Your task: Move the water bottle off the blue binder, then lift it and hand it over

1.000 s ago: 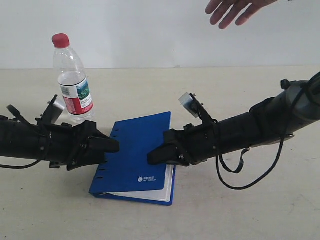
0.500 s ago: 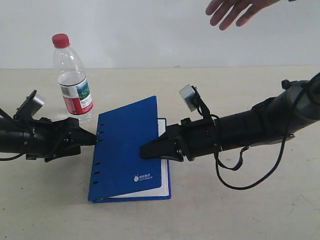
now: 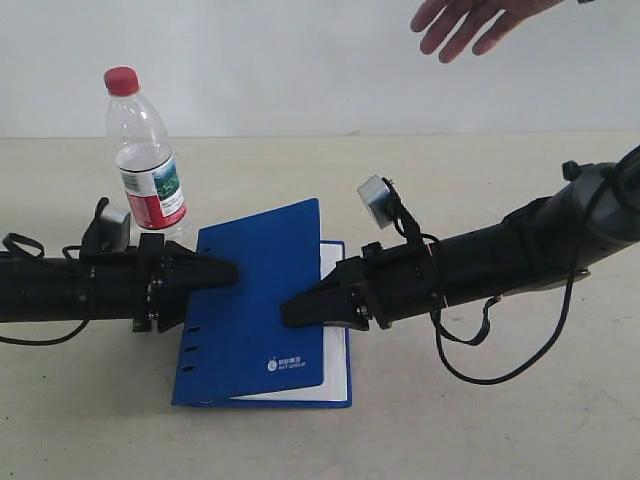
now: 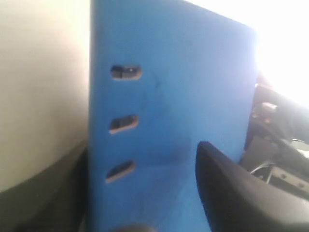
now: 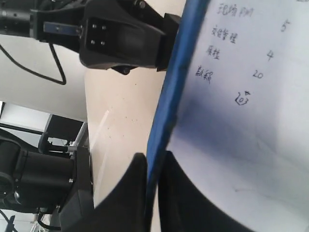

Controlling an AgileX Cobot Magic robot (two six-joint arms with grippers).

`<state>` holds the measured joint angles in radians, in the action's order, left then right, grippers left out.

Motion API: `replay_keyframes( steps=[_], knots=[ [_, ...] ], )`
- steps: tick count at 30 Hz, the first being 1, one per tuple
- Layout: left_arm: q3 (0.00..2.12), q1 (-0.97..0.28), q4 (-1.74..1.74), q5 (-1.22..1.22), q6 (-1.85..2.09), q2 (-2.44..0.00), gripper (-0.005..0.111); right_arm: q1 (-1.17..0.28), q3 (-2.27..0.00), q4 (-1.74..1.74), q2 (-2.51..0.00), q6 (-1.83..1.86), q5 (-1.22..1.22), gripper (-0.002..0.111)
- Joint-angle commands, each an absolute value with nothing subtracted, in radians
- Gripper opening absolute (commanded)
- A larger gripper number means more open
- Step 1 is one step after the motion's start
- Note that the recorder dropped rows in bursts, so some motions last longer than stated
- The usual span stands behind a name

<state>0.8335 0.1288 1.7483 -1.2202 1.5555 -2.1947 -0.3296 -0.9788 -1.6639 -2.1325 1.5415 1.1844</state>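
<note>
The robot's right gripper has hold of only the blue binder's raised cover (image 3: 317, 245) and the pages stay below, so the left gripper should close tightly on the slotted spine (image 3: 188, 346) and lift.
The water bottle (image 3: 146, 160), clear with a red cap, stands upright on the table behind the left arm, off the binder. The blue binder (image 3: 255, 300) lies in the middle with its cover raised and tilted, white pages (image 3: 333, 262) showing beneath. My right gripper (image 3: 290, 310) (image 5: 153, 159) is shut on the free edge of the cover (image 5: 169, 96). My left gripper (image 3: 228, 272) (image 4: 142, 154) is open at the slotted spine edge, with one finger (image 4: 231, 193) over the cover (image 4: 183, 87) and the other beside the spine.
A person's open hand (image 3: 475, 22) hangs at the top right above the table. A handwritten white page (image 5: 251, 96) fills the right wrist view, with the left arm (image 5: 120, 34) beyond the cover.
The right gripper has lifted the binder cover off the pages. The left gripper drew back, then came forward again to the spine edge. The bottle has stayed put.
</note>
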Motion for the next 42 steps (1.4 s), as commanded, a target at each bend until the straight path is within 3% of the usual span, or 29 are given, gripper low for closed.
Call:
replay_keyframes(
  steps=[1,3,4,5,6,8,9,11,12,15,16,18,21,26,31,37,42],
  knots=[
    [0.859,0.126,1.736,-1.221,1.543,-2.217,0.057,-0.327,-0.982,-1.653,-2.126,1.54,1.221,0.0],
    [0.861,0.126,1.728,-1.221,1.503,-2.201,0.056,-0.327,-0.982,-1.65,-2.126,1.473,1.147,0.0],
    [0.861,0.126,1.712,-1.221,1.503,-2.178,0.049,-0.327,-0.982,-1.647,-2.126,1.462,1.115,0.0],
    [0.861,0.126,1.697,-1.221,1.503,-2.158,0.043,-0.327,-0.982,-1.647,-2.126,1.462,1.113,0.0],
    [0.861,0.126,1.683,-1.221,1.491,-2.128,0.026,-0.327,-0.982,-1.647,-2.126,1.462,1.113,0.0],
    [0.861,0.126,1.668,-1.221,1.488,-2.072,0.005,-0.327,-0.982,-1.647,-2.126,1.462,1.114,0.0],
    [0.861,0.125,1.663,-1.221,1.488,-2.056,0.005,-0.327,-0.982,-1.645,-2.126,1.462,1.114,0.001],
    [0.861,0.102,1.652,-1.221,1.488,-2.02,0.005,-0.329,-0.982,-1.622,-2.126,1.475,1.114,0.016],
    [0.861,0.079,1.652,-1.221,1.488,-2.005,0.005,-0.331,-0.982,-1.596,-2.126,1.475,1.114,0.034],
    [0.861,0.058,1.652,-1.221,1.501,-1.979,0.005,-0.331,-0.982,-1.552,-2.126,1.475,1.104,0.07],
    [0.861,0.058,1.656,-1.221,1.515,-1.968,0.005,-0.329,-0.982,-1.536,-2.126,1.475,1.092,0.079],
    [0.861,0.063,1.664,-1.221,1.538,-1.947,0.005,-0.326,-0.982,-1.496,-2.126,1.475,1.061,0.086],
    [0.861,0.089,1.657,-1.221,1.551,-1.909,0.005,-0.314,-0.982,-1.424,-2.126,1.475,1.054,0.08],
    [0.861,0.106,1.468,-1.058,1.519,-1.86,0.005,-0.253,-0.982,-1.239,-2.096,1.408,1.064,0.056],
    [0.838,0.106,1.355,-1.045,1.457,-1.837,0.005,-0.148,-0.982,-1.08,-2.044,1.27,1.097,0.036],
    [0.815,0.106,1.387,-1.042,1.533,-1.715,0.005,-0.079,-0.982,-1.116,-1.973,1.287,1.205,0.0],
    [0.815,0.106,1.395,-1.036,1.555,-1.528,0.005,-0.079,-0.982,-1.114,-1.874,1.31,1.194,0.0]
  ],
)
